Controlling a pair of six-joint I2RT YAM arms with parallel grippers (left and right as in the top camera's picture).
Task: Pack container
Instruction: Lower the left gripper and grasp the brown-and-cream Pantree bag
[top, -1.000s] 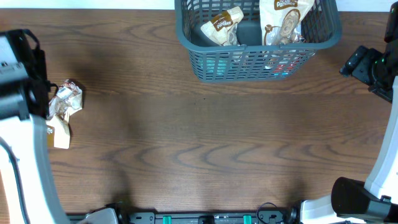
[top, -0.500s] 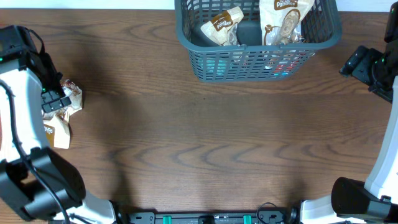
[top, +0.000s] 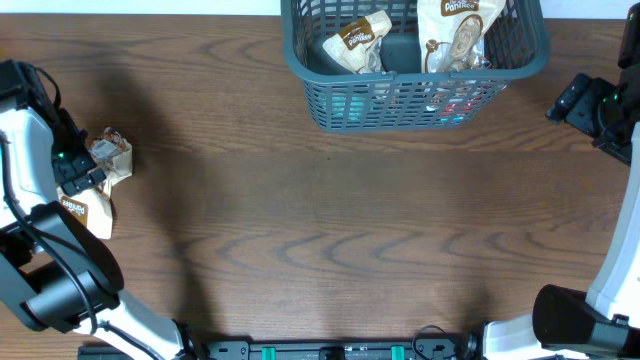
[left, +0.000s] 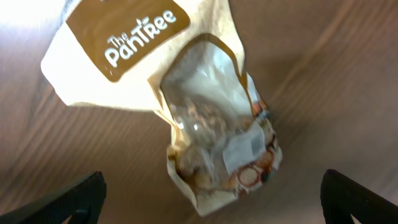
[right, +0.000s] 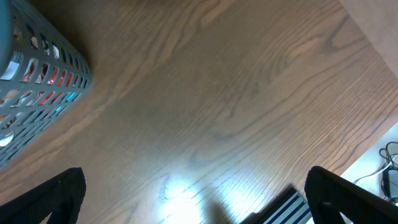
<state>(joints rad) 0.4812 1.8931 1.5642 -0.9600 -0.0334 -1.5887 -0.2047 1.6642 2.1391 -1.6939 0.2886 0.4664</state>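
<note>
The clear-windowed packet's narrow body (left: 219, 146) fits between my open fingers, so my left gripper keeps going down until the fingers are on both sides of its window (left: 202, 87) and then close.
The dark grey-teal slotted basket (top: 410, 95) stands at the table's far middle and holds several snack packets (top: 358, 40). Its wall shows at the left edge of the right wrist view (right: 37, 93). One snack packet lies at the far left: a crumpled beige one (top: 95, 212). In the left wrist view it shows a clear window and a "The PanTree" label (left: 124, 50). My left gripper (left: 211, 199) is open just above it. My right gripper (right: 193, 199) is open and empty over bare table, right of the basket.
The table's right edge (right: 373, 37) and a striped object (right: 283, 208) show in the right wrist view. The right arm (top: 600, 110) sits at the table's right edge. Bare wood lies between the packet and the basket.
My left arm has shifted over the packet at the far left, its wrist moving down toward it. The right arm and basket have not moved.
</note>
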